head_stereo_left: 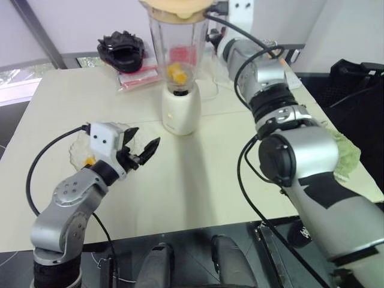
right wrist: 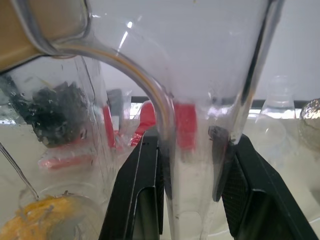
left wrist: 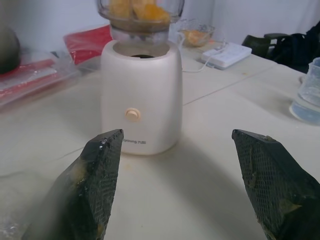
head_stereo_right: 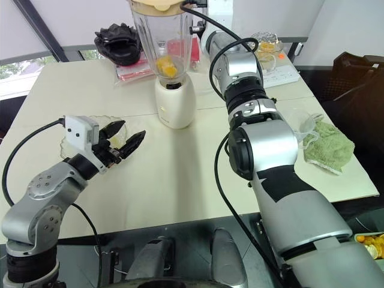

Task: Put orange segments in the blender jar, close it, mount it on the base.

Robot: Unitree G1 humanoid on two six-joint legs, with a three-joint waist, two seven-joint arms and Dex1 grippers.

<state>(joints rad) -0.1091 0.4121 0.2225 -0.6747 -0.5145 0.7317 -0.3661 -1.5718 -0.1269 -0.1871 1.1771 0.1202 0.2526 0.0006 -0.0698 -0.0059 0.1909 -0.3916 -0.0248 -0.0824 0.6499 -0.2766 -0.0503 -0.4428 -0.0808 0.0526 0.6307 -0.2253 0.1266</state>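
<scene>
My right gripper should keep lowering the jar, as the jar's foot [left wrist: 140, 34] hangs level over the base's socket [left wrist: 142, 51], until it sits in the base, and then let go.
The clear blender jar [head_stereo_left: 177, 48] stands upright over the cream-white base [head_stereo_left: 180, 111], with a cream lid [head_stereo_left: 175, 9] on top. Orange segments [head_stereo_left: 178, 72] lie at its bottom. In the left wrist view a dark sliver of the socket shows under the jar's foot on the base [left wrist: 140, 95]. My right gripper [right wrist: 192, 190] reaches in from the right and is shut on the jar's clear handle. My left gripper [head_stereo_left: 144, 141] hangs open and empty to the front left of the base, well apart from it, next to a crinkled clear bowl [head_stereo_left: 78, 144] holding one orange piece [head_stereo_left: 89, 161].
A black object [head_stereo_left: 122, 49] and a red packet [head_stereo_left: 138, 77] lie at the back left. A white power strip [head_stereo_right: 279, 75] and a small bowl of fruit [head_stereo_right: 264, 43] sit at the back right. A green cloth [head_stereo_right: 327, 147] lies on the right, near a clear measuring cup [left wrist: 307, 92].
</scene>
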